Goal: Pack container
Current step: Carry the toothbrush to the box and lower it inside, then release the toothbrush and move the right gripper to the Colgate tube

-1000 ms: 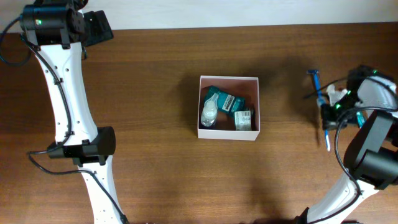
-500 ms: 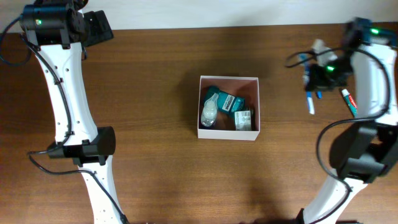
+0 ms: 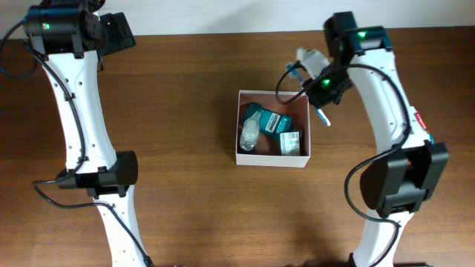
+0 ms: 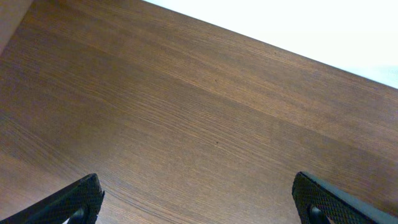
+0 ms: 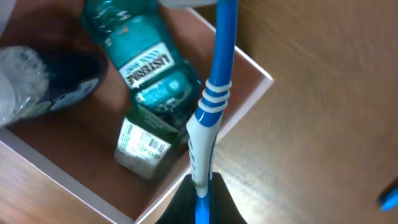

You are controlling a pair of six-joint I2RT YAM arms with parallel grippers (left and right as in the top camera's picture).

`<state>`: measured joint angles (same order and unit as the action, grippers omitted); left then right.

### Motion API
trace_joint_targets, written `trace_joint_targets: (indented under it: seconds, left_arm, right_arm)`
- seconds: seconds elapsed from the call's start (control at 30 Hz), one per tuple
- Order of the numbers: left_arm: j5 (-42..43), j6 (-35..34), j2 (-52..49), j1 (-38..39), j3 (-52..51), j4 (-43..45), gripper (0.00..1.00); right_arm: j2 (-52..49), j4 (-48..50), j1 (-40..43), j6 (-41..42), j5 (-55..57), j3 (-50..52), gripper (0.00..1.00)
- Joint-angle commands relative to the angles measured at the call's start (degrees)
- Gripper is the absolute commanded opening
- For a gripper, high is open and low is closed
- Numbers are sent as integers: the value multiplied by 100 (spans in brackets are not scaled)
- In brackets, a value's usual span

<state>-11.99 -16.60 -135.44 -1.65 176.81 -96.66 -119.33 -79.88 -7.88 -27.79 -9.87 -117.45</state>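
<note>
The toothbrush is higher than the container's rim (image 3: 307,115), and the mouthwash bottle (image 3: 273,122) is uncovered. My right gripper should keep going over the bottle until both ends fit inside.
The container (image 3: 272,159), a square white-walled box with a pinkish-brown inside, sits mid-table. It holds a teal mouthwash bottle (image 3: 266,119), a clear small bottle (image 3: 250,136) and a green-white packet (image 3: 291,141). My right gripper (image 3: 319,87) is shut on a blue and white toothbrush (image 3: 323,116) above the box's far right corner. In the right wrist view the toothbrush (image 5: 211,112) rises from my jaws (image 5: 202,199) over the container's rim (image 5: 245,57) and the mouthwash bottle (image 5: 146,62). My left gripper (image 3: 111,33) is open and empty at the far left; its wrist view (image 4: 199,205) shows only bare wood.
A red and white tube (image 3: 424,126) lies at the table's right side, partly behind my right arm. A blue item (image 5: 390,196) shows at the right edge of the right wrist view. The wooden table's far edge meets a white wall.
My right gripper has carried the toothbrush from the right side of the table leftwards to above the container's far right corner. The left arm has not moved.
</note>
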Motion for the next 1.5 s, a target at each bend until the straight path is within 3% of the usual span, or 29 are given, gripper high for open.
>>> trace_joint_targets:
  seconds: [0.0, 0.5, 0.9, 1.13, 1.2, 1.23, 1.3, 1.33, 1.37, 1.47]
  left_arm:
    - [24, -70, 118, -13, -22, -2, 99]
    - [24, -70, 118, -13, -22, -2, 99]
    - [24, -70, 118, -13, -22, -2, 99]
    - [24, -70, 118, -13, -22, -2, 100]
    - [24, -70, 118, -13, -22, -2, 100]
    - [24, -70, 120, -13, -22, -2, 99]
    - [24, -70, 118, -13, -22, -2, 99]
    - [24, -70, 118, -11, -22, -2, 99]
    - [24, -70, 120, -13, -22, -2, 100]
    - [24, -70, 118, -13, -22, -2, 100]
  right_arm:
    - [22, 142, -243, -855, 160, -111, 4]
    - [-9, 208, -496, -859, -640, -48, 4]
    - [-11, 520, -726, -859, -621, 361, 5]
    - [-11, 588, -726, -859, -621, 511, 13]
    - [-11, 656, -726, -782, -619, 542, 18]
    - [-11, 691, -726, -723, -619, 549, 26]
    - [-11, 734, -726, -664, -610, 549, 60]
    - [-9, 778, -726, -603, -599, 549, 72]
    - [-9, 815, -721, -575, -603, 533, 99]
    - [-2, 822, -675, -385, -562, 387, 99]
